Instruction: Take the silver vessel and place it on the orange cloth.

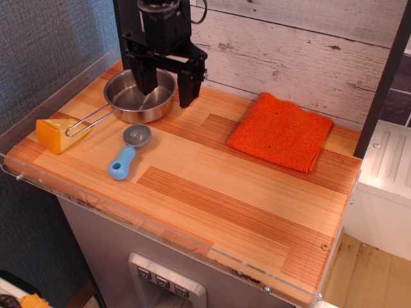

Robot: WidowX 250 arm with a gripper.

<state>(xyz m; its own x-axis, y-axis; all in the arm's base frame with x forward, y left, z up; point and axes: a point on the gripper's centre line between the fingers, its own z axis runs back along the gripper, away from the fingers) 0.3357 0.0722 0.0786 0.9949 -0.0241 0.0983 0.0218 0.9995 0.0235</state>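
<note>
The pan [140, 97] will come free and leave the yellow cheese wedge behind when I lift the pan, because the wire loop handle [78, 130] goes across over the wedge.
The silver vessel [136, 101], a round shallow shiny steel pan with a thin wire loop handle [90, 120], sits at the back left of the wooden table. My black gripper [165, 94] is open above the pan's right rim, one finger over the pan's inside and the other just outside it. It holds nothing. The orange cloth [281, 131] lies flat at the back right, well apart from the gripper.
A yellow cheese wedge [56, 134] lies at the left edge, touching the handle's loop. A small grey scoop with a light blue handle [128, 151] lies in front of the pan. A clear plastic rim [160, 240] edges the table; a plank wall stands behind.
</note>
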